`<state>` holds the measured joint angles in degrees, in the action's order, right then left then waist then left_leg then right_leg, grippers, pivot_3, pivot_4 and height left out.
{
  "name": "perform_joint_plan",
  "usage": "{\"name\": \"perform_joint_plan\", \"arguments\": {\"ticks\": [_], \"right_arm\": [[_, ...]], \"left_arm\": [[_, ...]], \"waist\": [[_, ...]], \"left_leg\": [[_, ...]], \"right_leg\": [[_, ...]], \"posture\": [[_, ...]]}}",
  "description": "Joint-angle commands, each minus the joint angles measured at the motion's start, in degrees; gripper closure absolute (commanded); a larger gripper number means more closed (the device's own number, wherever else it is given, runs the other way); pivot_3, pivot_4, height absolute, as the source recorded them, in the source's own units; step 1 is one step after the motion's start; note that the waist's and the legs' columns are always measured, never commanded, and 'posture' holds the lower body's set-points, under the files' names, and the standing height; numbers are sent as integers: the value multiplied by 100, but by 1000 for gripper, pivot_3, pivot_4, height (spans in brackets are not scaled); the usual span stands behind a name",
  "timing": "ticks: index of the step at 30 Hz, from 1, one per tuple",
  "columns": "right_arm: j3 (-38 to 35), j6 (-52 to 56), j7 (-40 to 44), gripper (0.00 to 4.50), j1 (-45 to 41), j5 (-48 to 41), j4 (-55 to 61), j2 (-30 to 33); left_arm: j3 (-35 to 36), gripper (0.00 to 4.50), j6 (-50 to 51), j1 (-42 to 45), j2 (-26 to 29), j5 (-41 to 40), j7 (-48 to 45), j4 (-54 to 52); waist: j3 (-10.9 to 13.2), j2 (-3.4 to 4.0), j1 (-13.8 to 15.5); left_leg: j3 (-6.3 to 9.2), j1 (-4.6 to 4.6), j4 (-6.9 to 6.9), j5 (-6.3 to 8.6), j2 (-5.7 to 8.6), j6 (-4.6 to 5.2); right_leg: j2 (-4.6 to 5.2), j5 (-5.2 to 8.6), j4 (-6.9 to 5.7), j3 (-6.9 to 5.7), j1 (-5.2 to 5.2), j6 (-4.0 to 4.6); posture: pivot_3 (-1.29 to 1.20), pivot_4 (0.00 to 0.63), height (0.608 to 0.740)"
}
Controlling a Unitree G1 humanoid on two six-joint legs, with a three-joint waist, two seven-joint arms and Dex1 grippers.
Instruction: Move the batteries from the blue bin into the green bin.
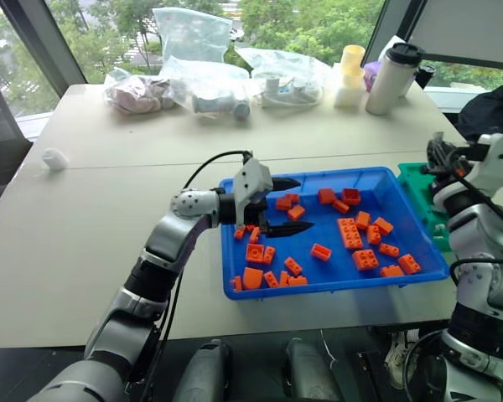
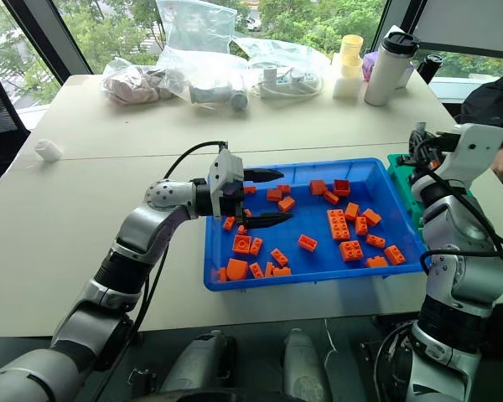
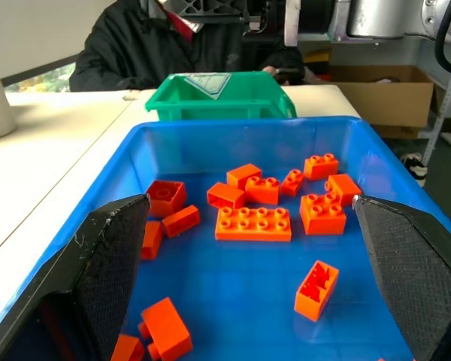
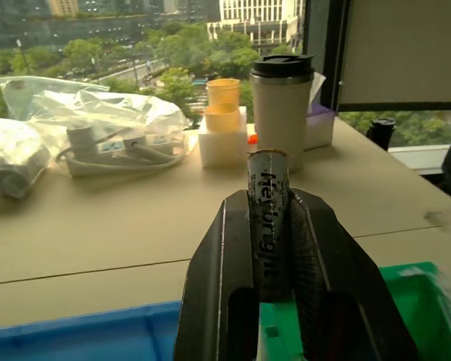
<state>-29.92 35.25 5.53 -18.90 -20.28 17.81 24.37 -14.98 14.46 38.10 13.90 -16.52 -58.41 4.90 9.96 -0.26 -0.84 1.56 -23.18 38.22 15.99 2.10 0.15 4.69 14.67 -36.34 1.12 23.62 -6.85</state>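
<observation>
The grey-silver battery (image 4: pixel 269 218) is clear of the blue bin's edge, so my right gripper should keep going down toward the open green bin (image 1: pixel 427 204) and let go of the battery there.
The blue bin (image 1: pixel 335 289) lies on the table in front of me, holding several orange bricks (image 1: pixel 350 234). My left gripper (image 1: pixel 302 203) hovers open over its left part, pointing right, with nothing between its fingers (image 3: pixel 113 263). The green bin (image 1: pixel 415 180) stands against the blue bin's right side. My right gripper (image 4: pixel 269 199) is raised over the green bin (image 4: pixel 417 293), shut on a grey-silver battery (image 4: pixel 267 173) that stands upright between its fingers.
Clear plastic bags (image 1: pixel 205 88), a yellow cup stack (image 1: pixel 350 75) and a white thermos (image 1: pixel 392 77) line the table's far edge. A small white object (image 1: pixel 55 158) lies at far left. A person in a dark jacket (image 3: pixel 150 45) sits behind the green bin.
</observation>
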Motion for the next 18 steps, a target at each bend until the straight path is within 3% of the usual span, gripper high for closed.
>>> {"name": "perform_joint_plan", "arguments": {"ticks": [1,13,18], "right_arm": [[-123,323,-420,4445,101,198,244,89],[-148,531,-675,4445,12,431,-351,339],[-24,441,-625,1907,-15,526,-446,363]], "left_arm": [[30,0,-139,151,-68,-32,-53,-13],[3,0,-124,100,-197,15,-25,-51],[28,0,-127,97,-149,15,-29,-53]], "waist": [[0,1,8],[-1,2,21],[-1,2,19]], "left_leg": [[0,0,0,0,0,0],[-2,-1,1,0,3,0],[-2,-1,1,0,2,0]], "right_leg": [[0,0,-1,0,0,0],[2,0,0,4,-1,0],[1,0,-1,5,-1,0]], "posture": [[0,150,740],[0,150,740],[0,150,740]]}}
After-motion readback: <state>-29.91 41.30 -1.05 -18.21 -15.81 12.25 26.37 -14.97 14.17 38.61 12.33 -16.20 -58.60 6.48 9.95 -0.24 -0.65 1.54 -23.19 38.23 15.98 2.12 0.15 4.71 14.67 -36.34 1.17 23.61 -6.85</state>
